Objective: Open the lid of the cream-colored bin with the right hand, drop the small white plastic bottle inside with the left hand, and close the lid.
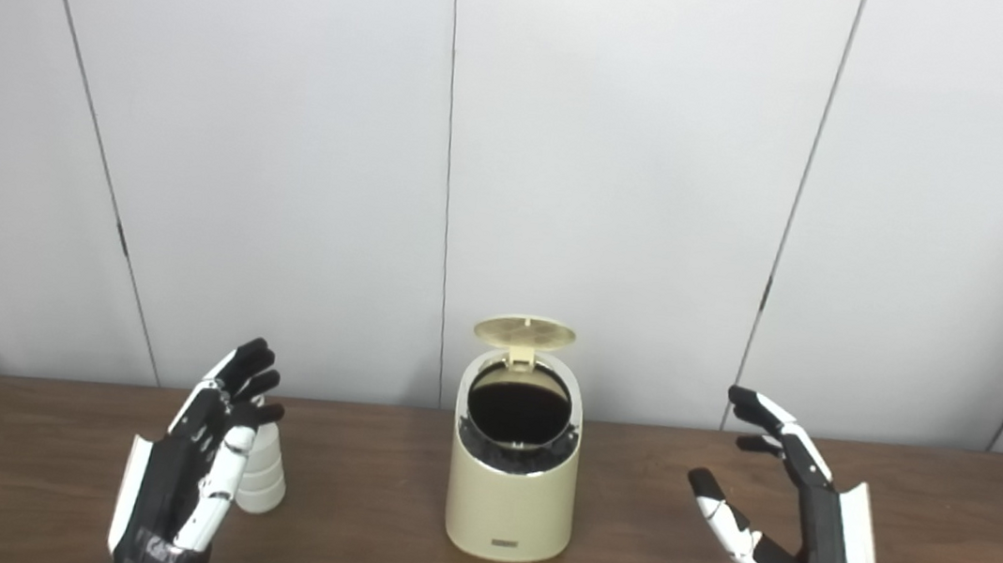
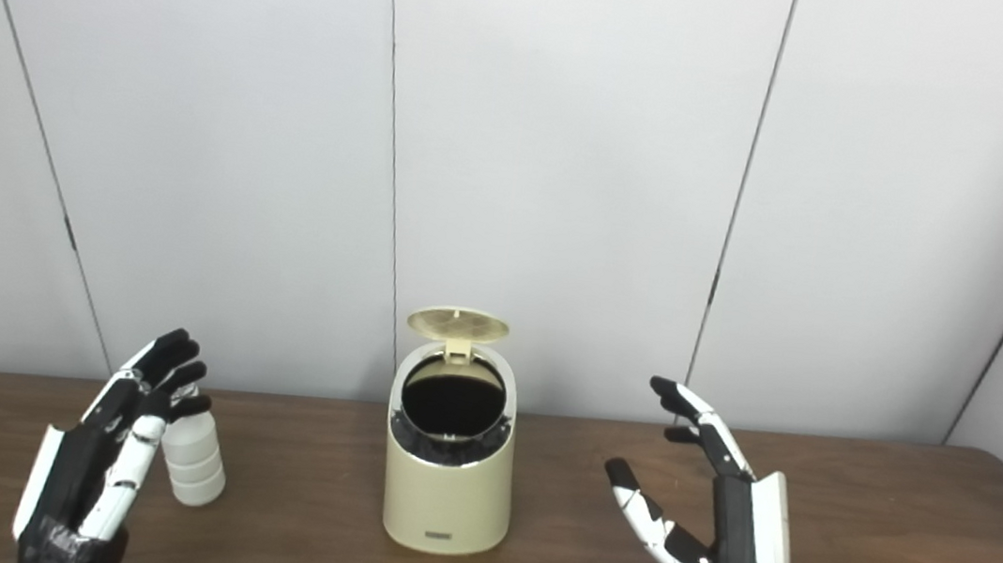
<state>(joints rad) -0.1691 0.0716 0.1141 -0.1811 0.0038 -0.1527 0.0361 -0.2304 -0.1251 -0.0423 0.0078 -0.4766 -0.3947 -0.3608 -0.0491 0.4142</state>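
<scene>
The small white plastic bottle is taller than the bin's front side, so the bottle's neck should stay up in the bin's opening when I let the bottle drop.
The cream-colored bin stands in the middle of the brown table. Its round lid is flipped up at the back and the dark opening shows. The small white plastic bottle stands upright on the table to the left of the bin, partly hidden behind my left hand in the left eye view. My left hand is open, fingers apart, just in front of and beside the bottle, holding nothing. My right hand is open and empty to the right of the bin, apart from it.
A white panelled wall rises right behind the table's far edge. The table's front edge runs below both hands, out of the picture.
</scene>
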